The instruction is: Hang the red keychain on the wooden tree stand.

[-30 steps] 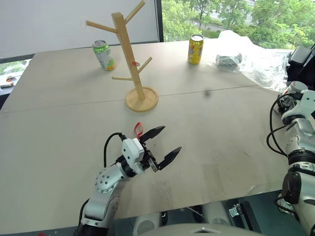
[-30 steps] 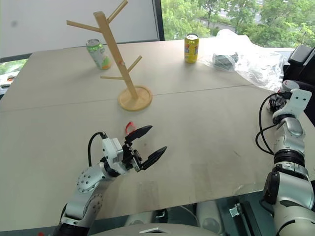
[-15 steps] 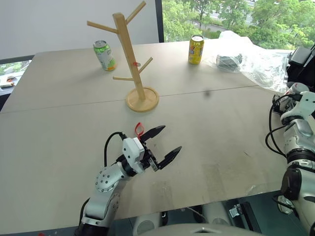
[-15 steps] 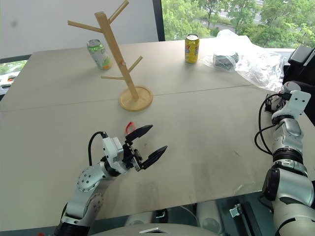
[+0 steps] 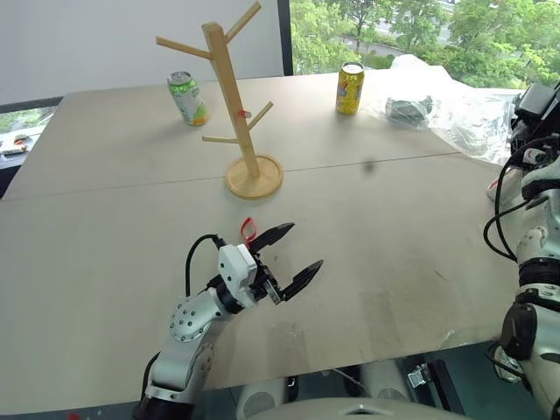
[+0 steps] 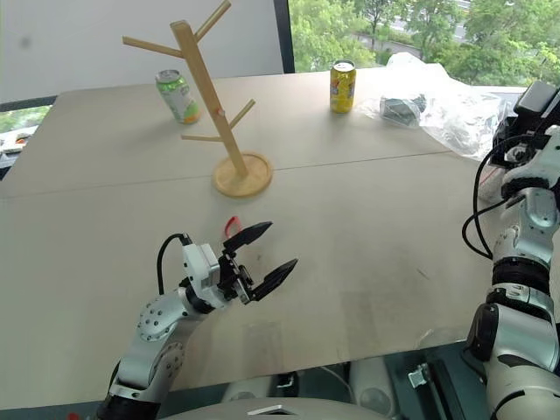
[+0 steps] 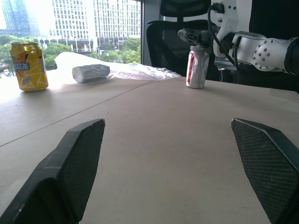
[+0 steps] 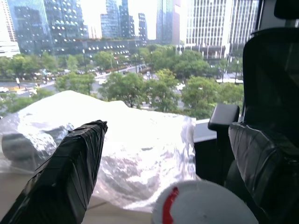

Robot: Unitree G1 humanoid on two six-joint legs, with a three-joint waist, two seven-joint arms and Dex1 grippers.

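Note:
I should swing back, tip down and pinch the red keychain (image 5: 248,230) below its loop (image 5: 249,242) with my left gripper, as its fingers point along the table past the keychain.
The red keychain (image 5: 248,229) lies as a small red loop on the table, just behind my left gripper (image 5: 305,246). That gripper hovers low over the table, open, with nothing between its fingers. The wooden tree stand (image 5: 229,96) stands upright farther back on its round base (image 5: 254,178), its pegs bare apart from a tiny red fleck. At the table's right edge, my right gripper (image 8: 167,125) is open above the top of a red and white can (image 8: 203,206), holding nothing.
A green can (image 5: 186,97) stands behind the tree stand on the left and a yellow can (image 5: 348,87) on the right. Crumpled clear plastic (image 5: 455,105) with a dark roll (image 5: 404,109) covers the far right corner. A black chair (image 7: 180,32) stands beyond it.
My right hand has risen at the table's right edge. The left arm and the keychain have stayed where they were.

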